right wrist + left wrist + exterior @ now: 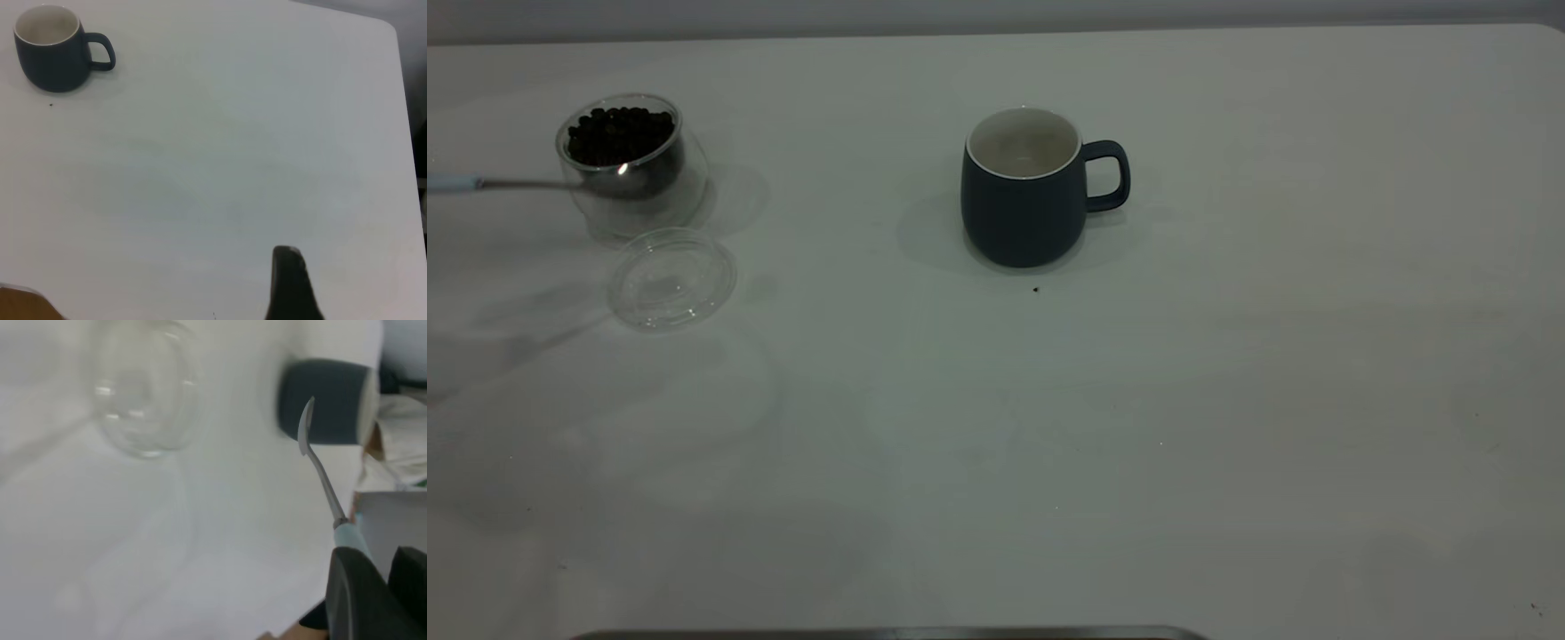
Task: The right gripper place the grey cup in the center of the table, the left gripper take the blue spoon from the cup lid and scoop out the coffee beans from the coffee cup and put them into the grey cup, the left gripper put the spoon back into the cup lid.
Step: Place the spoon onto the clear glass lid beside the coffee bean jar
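The left gripper should go on bringing the blue spoon down until its bowl sits in the cup lid (672, 279), since the spoon's bowl (305, 429) is empty and the lid is lying open.
The grey cup (1027, 191) stands upright near the table's middle, handle to the right, white inside empty. It also shows in the left wrist view (327, 401) and the right wrist view (53, 50). The coffee cup (633, 164) with coffee beans (621, 135) stands at the far left. The cup lid (673, 277) lies empty just in front of it and shows in the left wrist view (143, 407). My left gripper (373, 587) is shut on the blue spoon (320, 470) by its pale handle. The spoon (543, 184) reaches in from the left edge, its bowl at the coffee cup's near side. Only a dark part of my right gripper (290, 287) shows, far from the grey cup.
The white table (1138, 427) stretches wide to the right and front. A tiny dark speck (1036, 289) lies just in front of the grey cup. A dark metal edge (889, 634) runs along the near border.
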Robot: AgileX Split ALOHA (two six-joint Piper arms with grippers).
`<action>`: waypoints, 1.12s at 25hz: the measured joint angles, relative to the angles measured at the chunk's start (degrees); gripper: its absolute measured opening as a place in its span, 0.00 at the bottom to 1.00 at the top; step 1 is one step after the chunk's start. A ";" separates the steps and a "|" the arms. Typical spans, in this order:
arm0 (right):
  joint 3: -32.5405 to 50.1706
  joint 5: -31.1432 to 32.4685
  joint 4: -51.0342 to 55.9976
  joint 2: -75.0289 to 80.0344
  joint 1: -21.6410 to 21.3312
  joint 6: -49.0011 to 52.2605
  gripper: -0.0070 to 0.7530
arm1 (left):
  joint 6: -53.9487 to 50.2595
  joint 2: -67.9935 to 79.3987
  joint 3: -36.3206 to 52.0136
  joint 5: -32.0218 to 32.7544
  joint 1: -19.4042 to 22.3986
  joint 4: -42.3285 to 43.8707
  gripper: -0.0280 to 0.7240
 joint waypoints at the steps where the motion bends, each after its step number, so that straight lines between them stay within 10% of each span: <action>1: 0.00 0.00 0.00 0.00 0.00 0.00 0.61 | 0.48 0.64 0.00 -0.31 0.33 0.00 0.21; 28: 0.00 0.00 0.00 0.00 0.00 0.00 0.61 | 17.56 14.79 -0.05 -7.33 -2.72 -14.47 0.21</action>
